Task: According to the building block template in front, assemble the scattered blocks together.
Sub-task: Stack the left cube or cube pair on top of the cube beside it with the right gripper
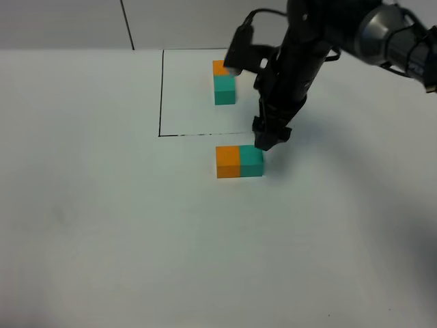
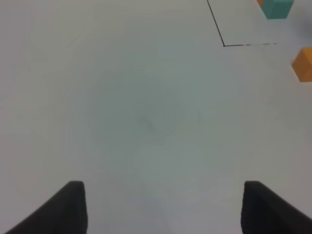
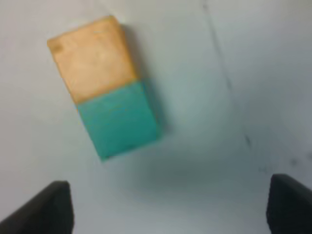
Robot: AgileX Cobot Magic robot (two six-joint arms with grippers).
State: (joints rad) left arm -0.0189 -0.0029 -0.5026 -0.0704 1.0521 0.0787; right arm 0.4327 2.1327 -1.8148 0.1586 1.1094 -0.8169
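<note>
The orange cube (image 1: 228,162) is next to the teal cube, but in the template it is behind the teal cube. The robot's right gripper should therefore grip the pair (image 1: 240,162) and turn the orange cube to the back.
The scattered blocks lie side by side and touching on the white table, the orange cube (image 1: 228,162) on the left and the teal cube (image 1: 251,161) on the right. The right wrist view shows the orange cube (image 3: 92,56) and the teal cube (image 3: 119,119) as one joined pair. My right gripper (image 1: 268,140) hangs just behind the teal cube; its jaws (image 3: 170,214) are open and hold nothing. The building block template (image 1: 224,82), orange behind teal, sits inside the black drawn frame (image 1: 161,102). My left gripper (image 2: 168,207) is open over bare table.
The right arm (image 1: 300,55) reaches down from the back right and partly covers the frame's right side. In the left wrist view the frame's corner (image 2: 224,45), the template's teal cube (image 2: 279,8) and the loose orange cube (image 2: 303,63) lie far off.
</note>
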